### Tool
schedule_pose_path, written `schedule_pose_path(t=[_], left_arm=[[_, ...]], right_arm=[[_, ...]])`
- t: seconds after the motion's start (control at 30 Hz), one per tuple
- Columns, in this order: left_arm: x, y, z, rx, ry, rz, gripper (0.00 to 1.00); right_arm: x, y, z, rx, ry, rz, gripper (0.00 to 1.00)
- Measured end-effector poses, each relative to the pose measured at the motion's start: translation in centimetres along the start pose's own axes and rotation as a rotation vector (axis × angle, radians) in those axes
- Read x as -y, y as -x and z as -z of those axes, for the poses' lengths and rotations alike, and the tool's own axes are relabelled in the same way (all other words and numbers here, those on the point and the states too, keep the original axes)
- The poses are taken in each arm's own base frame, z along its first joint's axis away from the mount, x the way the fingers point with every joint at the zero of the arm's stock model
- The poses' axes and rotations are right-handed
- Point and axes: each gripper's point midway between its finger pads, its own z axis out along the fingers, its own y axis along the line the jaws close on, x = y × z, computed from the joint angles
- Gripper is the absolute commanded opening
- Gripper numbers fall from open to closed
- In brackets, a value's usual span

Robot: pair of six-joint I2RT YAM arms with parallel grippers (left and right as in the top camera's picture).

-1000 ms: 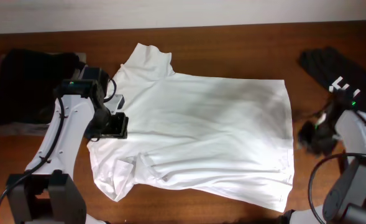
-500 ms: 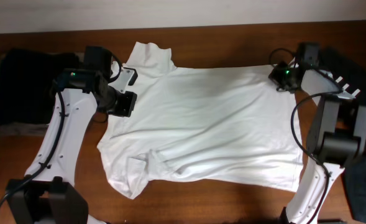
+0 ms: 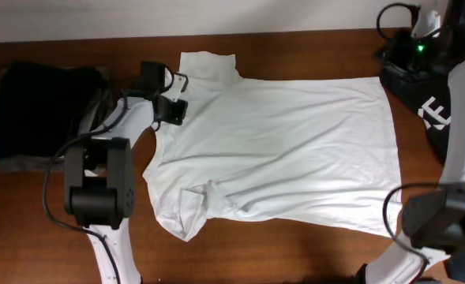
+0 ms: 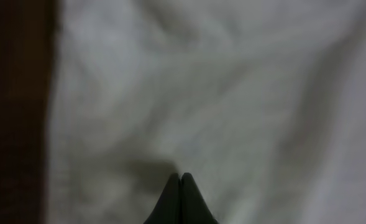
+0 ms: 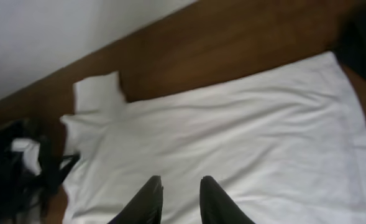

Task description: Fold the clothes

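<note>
The T-shirt's near hem corner [image 3: 391, 233] is out of my left gripper's reach, so next my right gripper takes that corner while my left gripper takes the crumpled sleeve [image 3: 190, 210].
The white T-shirt [image 3: 279, 142] lies spread flat on the wooden table, collar [image 3: 208, 63] at the far left and hem at the right. Its near-left sleeve [image 3: 189, 213] is crumpled. My left gripper [image 3: 171, 110] rests at the shirt's far-left shoulder edge. In the left wrist view it [image 4: 180, 177] is shut, tips pressed together over white cloth [image 4: 232, 93], with no fold seen between them. My right gripper [image 5: 179, 183] hangs high above the shirt [image 5: 232, 130], slightly open with nothing between its fingers. The right arm [image 3: 457, 87] stands at the far right corner.
A black shirt with white lettering [image 3: 433, 110] lies at the right edge under the right arm. Folded dark garments [image 3: 35, 102] are stacked at the far left. Bare wood [image 3: 295, 256] runs along the front edge. A pale wall borders the back.
The shirt has slid right and toward the back. My left gripper moved down to the shoulder and closed. The right arm left the shirt's far right corner and rose.
</note>
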Motion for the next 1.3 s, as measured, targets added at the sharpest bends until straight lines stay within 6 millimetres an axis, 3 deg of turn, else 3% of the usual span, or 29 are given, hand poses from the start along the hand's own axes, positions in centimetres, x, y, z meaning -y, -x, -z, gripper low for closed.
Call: schedule_pose_path(t=[0.03, 0.13, 0.23, 0.3, 0.33, 0.4, 0.47, 0.6, 0.63, 0.7, 0.77, 0.83, 0.9, 0.93, 1.0, 1.07, 1.1, 1.13, 1.17, 1.2, 1.3], left_arm=[[-0.6, 0.1, -0.3, 0.004, 0.03, -0.001, 0.0], [-3.9, 1.2, -1.0, 0.044, 0.15, 0.004, 0.0], [-10.5, 0.8, -0.2, 0.061, 0.2, 0.11, 0.01], [-12.5, 0.7, 0.3, 0.038, 0.194, 0.149, 0.1], [-12.9, 2.1, 1.0, 0.046, 0.19, 0.151, 0.16], [-11.8, 4.2, 3.2, 0.017, 0.162, 0.142, 0.24], [-10.4, 7.6, 7.2, 0.038, 0.146, 0.115, 0.26], [-7.5, 8.7, 17.9, -0.035, 0.115, 0.109, 0.26], [-7.0, 9.0, 20.5, -0.015, 0.122, 0.106, 0.23], [-5.6, 7.5, 25.1, -0.042, 0.116, 0.126, 0.23], [-5.3, 8.1, 27.5, 0.017, 0.132, 0.152, 0.23], [-4.9, 8.3, 29.2, 0.053, 0.139, 0.17, 0.24], [-4.3, 8.1, 31.9, 0.094, 0.147, 0.177, 0.25], [-3.9, 7.3, 33.3, 0.092, 0.154, 0.18, 0.28], [-2.5, 3.8, 36.1, 0.049, 0.168, 0.195, 0.31], [-1.3, -0.3, 36.1, -0.051, 0.156, 0.238, 0.32], [-0.7, -3.5, 34.3, -0.17, 0.136, 0.283, 0.32], [-0.4, -4.9, 32.5, -0.236, 0.116, 0.309, 0.33], [0.5, -7.7, 29.8, -0.365, 0.069, 0.348, 0.33], [0.7, -8.9, 28.1, -0.414, 0.048, 0.366, 0.37], [2.1, -14.1, 22.0, -0.555, -0.012, 0.437, 0.44]], right_arm=[[-1.8, -1.4, 0.3, -0.038, 0.016, 0.018, 0.25], [-3.3, -3.0, -0.5, -0.095, 0.024, 0.036, 0.25], [-4.9, -4.1, -1.4, -0.121, -0.005, 0.088, 0.26], [-4.4, -5.0, -2.0, -0.146, -0.052, 0.083, 0.33], [-3.5, -5.7, -2.4, -0.171, -0.093, 0.062, 0.33], [-1.0, -7.5, -3.4, -0.237, -0.181, 0.022, 0.34], [2.4, -10.1, -5.0, -0.325, -0.258, -0.045, 0.34], [10.6, -17.1, -8.2, -0.497, -0.352, -0.223, 0.2], [11.4, -17.7, -8.8, -0.498, -0.354, -0.235, 0.11], [14.0, -19.3, -11.8, -0.438, -0.365, -0.274, 0.08], [16.0, -19.6, -13.5, -0.359, -0.386, -0.297, 0.07], [17.7, -20.2, -13.7, -0.33, -0.432, -0.34, 0.07], [18.6, -19.5, -13.7, -0.288, -0.453, -0.358, 0.07], [19.0, -19.2, -13.7, -0.276, -0.462, -0.364, 0.07], [20.6, -18.8, -12.9, -0.254, -0.494, -0.4, 0.04], [23.1, -19.3, -10.9, -0.283, -0.521, -0.503, 0.1], [24.3, -19.5, -9.5, -0.299, -0.505, -0.587, 0.12], [24.1, -19.3, -8.4, -0.315, -0.451, -0.637, 0.22], [23.2, -17.7, -7.0, -0.281, -0.376, -0.653, 0.24], [22.3, -16.8, -6.1, -0.264, -0.339, -0.639, 0.28], [16.0, -14.7, -0.6, -0.169, -0.229, -0.541, 0.31]])
